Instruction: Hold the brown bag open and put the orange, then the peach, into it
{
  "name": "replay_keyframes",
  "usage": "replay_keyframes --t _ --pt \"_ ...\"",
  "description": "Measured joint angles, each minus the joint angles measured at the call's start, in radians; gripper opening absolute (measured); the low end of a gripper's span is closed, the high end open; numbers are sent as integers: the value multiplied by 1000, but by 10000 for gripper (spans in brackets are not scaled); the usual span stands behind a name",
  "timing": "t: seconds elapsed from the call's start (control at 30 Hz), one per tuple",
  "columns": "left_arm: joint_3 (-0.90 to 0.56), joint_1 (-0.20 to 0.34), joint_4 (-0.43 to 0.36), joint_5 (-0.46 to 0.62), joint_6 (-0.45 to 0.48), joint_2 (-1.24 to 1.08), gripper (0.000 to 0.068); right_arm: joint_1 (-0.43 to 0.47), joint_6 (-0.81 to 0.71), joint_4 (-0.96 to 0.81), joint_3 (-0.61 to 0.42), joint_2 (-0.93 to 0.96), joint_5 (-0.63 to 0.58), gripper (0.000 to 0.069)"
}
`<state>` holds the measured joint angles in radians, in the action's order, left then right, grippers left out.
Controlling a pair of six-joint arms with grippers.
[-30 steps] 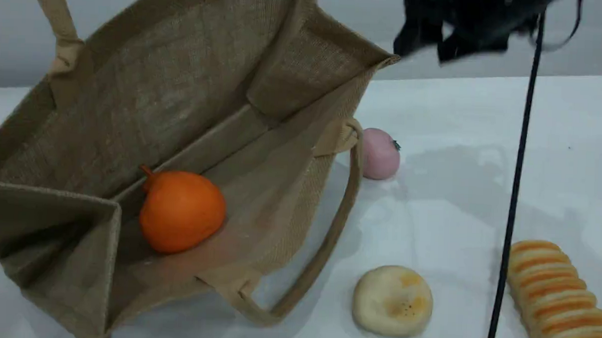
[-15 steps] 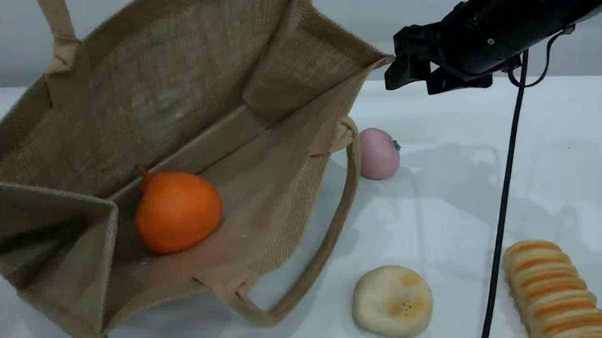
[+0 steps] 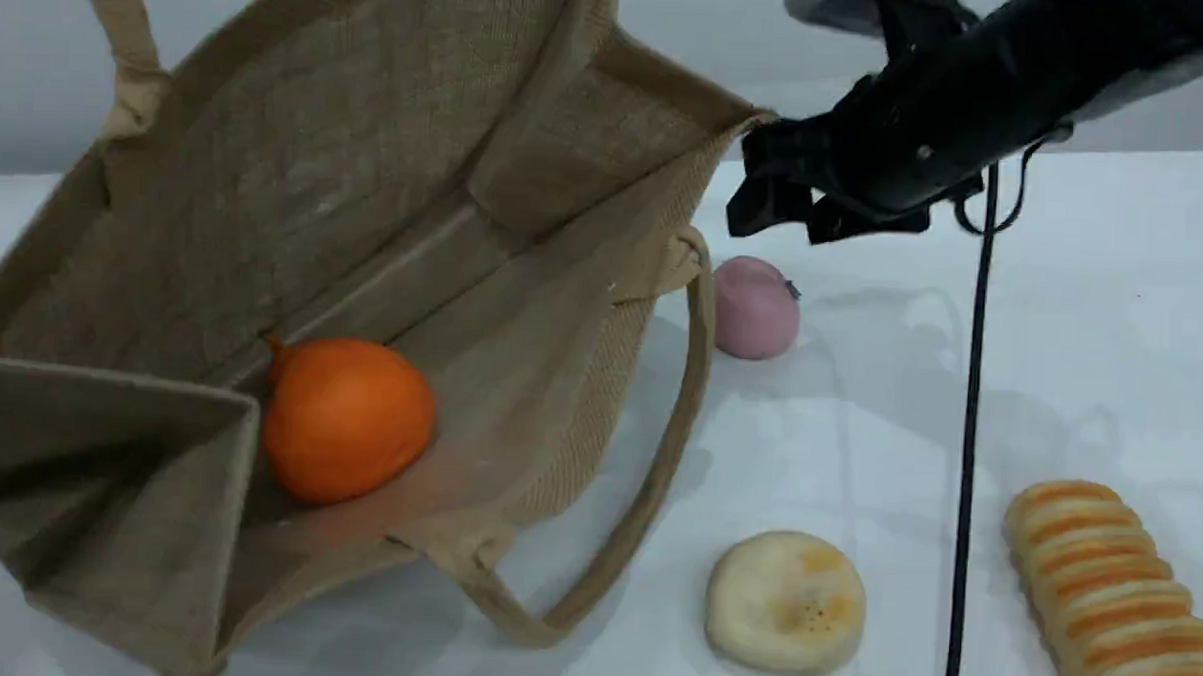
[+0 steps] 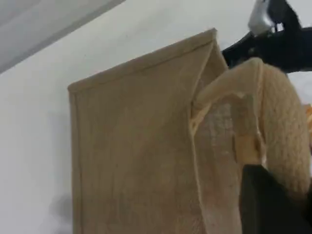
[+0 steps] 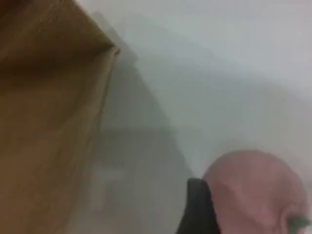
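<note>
The peach (image 3: 756, 307) should settle in snugly next to the orange when I lower it in, since the orange is sitting in the brown bag's sloping bottom fold (image 3: 413, 285).
The brown bag (image 3: 367, 170) lies tilted on the table with its mouth wide open toward the camera. The orange (image 3: 345, 419) rests inside it on the lower wall. In the left wrist view my left gripper (image 4: 273, 204) is shut on the bag's beige upper handle (image 4: 280, 122); it is out of the scene view. The peach (image 3: 755, 307) sits on the table just right of the bag's rim. My right gripper (image 3: 781, 222) hangs open just above the peach and holds nothing. In the right wrist view the peach (image 5: 256, 195) lies beside one dark fingertip (image 5: 197, 212).
A flat cream bun (image 3: 785, 602) lies near the front. An orange-striped bread loaf (image 3: 1118, 596) sits at the front right. A black cable (image 3: 966, 441) hangs from the right arm. The bag's lower handle (image 3: 657, 480) loops out over the table.
The right arm has come down and to the left, to just above the peach. The bag has shifted slightly and the orange has rolled a little to the left.
</note>
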<state>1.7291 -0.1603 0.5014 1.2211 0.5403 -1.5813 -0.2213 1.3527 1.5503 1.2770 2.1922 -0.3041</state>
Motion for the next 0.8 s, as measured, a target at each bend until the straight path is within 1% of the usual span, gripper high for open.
replay_keyframes --t 0.1,0.3,0.53,0.63,0.73,0.8 --pt "0 0 0 0 0 0 80 0 3 9 19 38 -5 458" --pt "0 0 0 0 0 0 80 0 14 16 18 92 -23 458" --pt "0 0 0 0 0 0 80 0 95 104 20 117 -26 456" --pt "0 0 0 0 0 0 80 0 144 152 28 129 -27 435" --pt "0 0 0 0 0 0 80 -1 156 172 29 141 -31 407" --pt "0 0 0 0 0 0 80 -1 156 172 29 147 -31 401"
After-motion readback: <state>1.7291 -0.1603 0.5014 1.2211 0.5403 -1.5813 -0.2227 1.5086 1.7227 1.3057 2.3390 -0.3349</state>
